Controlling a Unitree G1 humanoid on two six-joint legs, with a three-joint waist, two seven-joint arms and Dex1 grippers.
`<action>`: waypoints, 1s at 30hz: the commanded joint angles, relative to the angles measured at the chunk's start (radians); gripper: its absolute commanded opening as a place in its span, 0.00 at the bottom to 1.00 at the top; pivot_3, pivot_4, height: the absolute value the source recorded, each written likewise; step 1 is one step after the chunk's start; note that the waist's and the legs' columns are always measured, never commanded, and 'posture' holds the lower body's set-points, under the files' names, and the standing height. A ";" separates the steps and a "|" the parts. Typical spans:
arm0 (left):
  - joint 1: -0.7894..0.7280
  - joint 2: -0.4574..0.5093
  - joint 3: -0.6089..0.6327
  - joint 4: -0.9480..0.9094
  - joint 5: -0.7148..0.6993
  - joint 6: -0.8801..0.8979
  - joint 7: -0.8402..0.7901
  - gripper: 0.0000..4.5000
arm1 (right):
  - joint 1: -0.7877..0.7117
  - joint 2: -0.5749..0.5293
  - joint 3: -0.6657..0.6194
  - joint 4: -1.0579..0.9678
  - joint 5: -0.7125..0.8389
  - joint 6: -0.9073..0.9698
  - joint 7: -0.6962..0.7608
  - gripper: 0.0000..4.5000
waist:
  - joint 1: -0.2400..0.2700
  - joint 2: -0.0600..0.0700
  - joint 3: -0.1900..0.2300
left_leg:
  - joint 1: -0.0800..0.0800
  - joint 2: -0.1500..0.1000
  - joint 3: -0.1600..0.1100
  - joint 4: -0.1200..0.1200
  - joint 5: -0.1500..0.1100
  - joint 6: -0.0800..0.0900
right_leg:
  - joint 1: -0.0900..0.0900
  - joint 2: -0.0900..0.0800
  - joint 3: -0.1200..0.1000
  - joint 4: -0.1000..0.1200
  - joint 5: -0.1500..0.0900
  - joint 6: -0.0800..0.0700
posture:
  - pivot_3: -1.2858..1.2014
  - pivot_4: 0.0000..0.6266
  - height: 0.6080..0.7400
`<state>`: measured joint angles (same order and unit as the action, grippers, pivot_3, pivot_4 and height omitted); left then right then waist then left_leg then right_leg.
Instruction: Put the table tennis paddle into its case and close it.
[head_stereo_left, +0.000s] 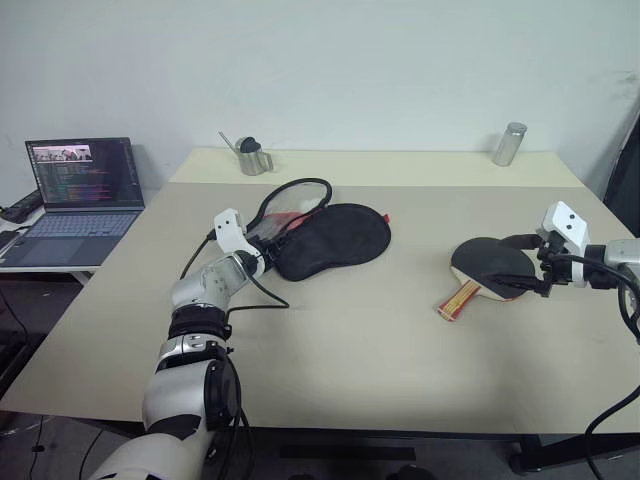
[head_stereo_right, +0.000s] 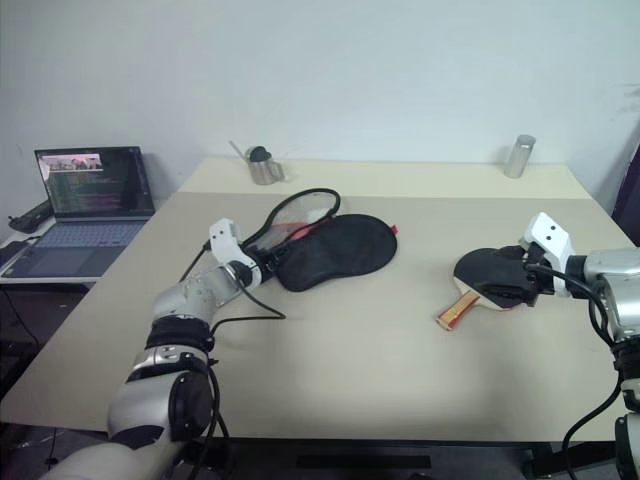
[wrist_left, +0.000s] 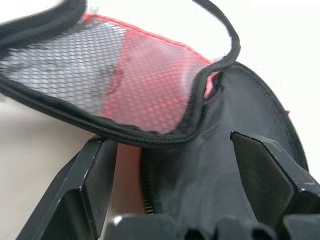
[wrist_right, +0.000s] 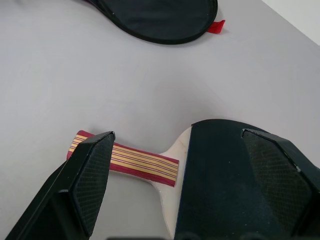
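Note:
The whole case (head_stereo_left: 328, 242) will slide along and stay open as I drag the zip edge, since the mesh flap is attached to the black lower half (wrist_left: 206, 105).
The case (head_stereo_left: 335, 240) lies left of the table's middle, unzipped, its red mesh-lined flap (wrist_left: 145, 85) raised off the black lower half (wrist_left: 220, 165). My left gripper (head_stereo_left: 262, 258) is open at the case's near left end, and the zipped rim (wrist_left: 165, 137) runs between its fingers. The table tennis paddle (head_stereo_left: 485, 262) lies flat on the right, black face up, its striped handle (wrist_right: 135, 162) pointing toward the front edge. My right gripper (wrist_right: 178, 135) is open just above the paddle, one finger over the blade and the other over the handle.
A laptop (head_stereo_left: 85, 190) stands open on a side table at the left. A metal cup (head_stereo_left: 252, 157) and a metal tumbler (head_stereo_left: 509, 144) stand along the back of the table (head_stereo_left: 350, 360). A black cable (head_stereo_left: 265, 295) trails from my left arm.

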<state>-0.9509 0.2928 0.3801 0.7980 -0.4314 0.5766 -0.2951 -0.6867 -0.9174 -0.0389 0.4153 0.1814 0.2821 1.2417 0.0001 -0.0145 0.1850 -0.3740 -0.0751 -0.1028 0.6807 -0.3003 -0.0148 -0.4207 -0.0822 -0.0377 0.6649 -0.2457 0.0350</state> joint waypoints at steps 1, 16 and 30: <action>-0.033 -0.009 0.008 0.000 -0.014 -0.039 -0.018 0.86 | -0.006 -0.028 -0.042 -0.038 0.027 0.004 -0.003 0.99 | 0.000 0.000 0.000 | 0.000 0.000 0.000 0.000 0.000 0.000 | 0.000 0.000 0.000 0.000 0.000 0.000 | 0.52 0.24 1.00; 0.043 -0.035 -0.005 -0.120 -0.023 0.027 -0.007 0.01 | 0.030 -0.045 -0.064 -0.080 0.042 0.021 -0.019 1.00 | -0.002 0.000 0.000 | 0.000 0.000 0.000 0.000 0.000 0.000 | 0.000 0.000 0.000 0.000 0.000 0.000 | 0.52 0.24 1.00; 0.394 -0.232 -0.087 -0.695 -0.003 0.100 0.238 0.01 | 0.057 -0.063 -0.062 -0.111 0.061 0.039 -0.027 1.00 | 0.002 0.000 0.000 | 0.000 0.000 0.000 0.000 0.000 0.000 | 0.000 0.000 0.001 0.000 0.000 0.000 | 0.52 0.24 1.00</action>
<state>-0.5718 0.0756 0.3159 0.1895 -0.4454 0.6904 -0.0872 -0.6294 -0.9602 -0.0615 0.3344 0.2224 0.3187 1.2176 0.0020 -0.0147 0.1850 -0.3738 -0.0750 -0.1020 0.6808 -0.3003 -0.0148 -0.4203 -0.0824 -0.0365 0.6648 -0.2455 0.0353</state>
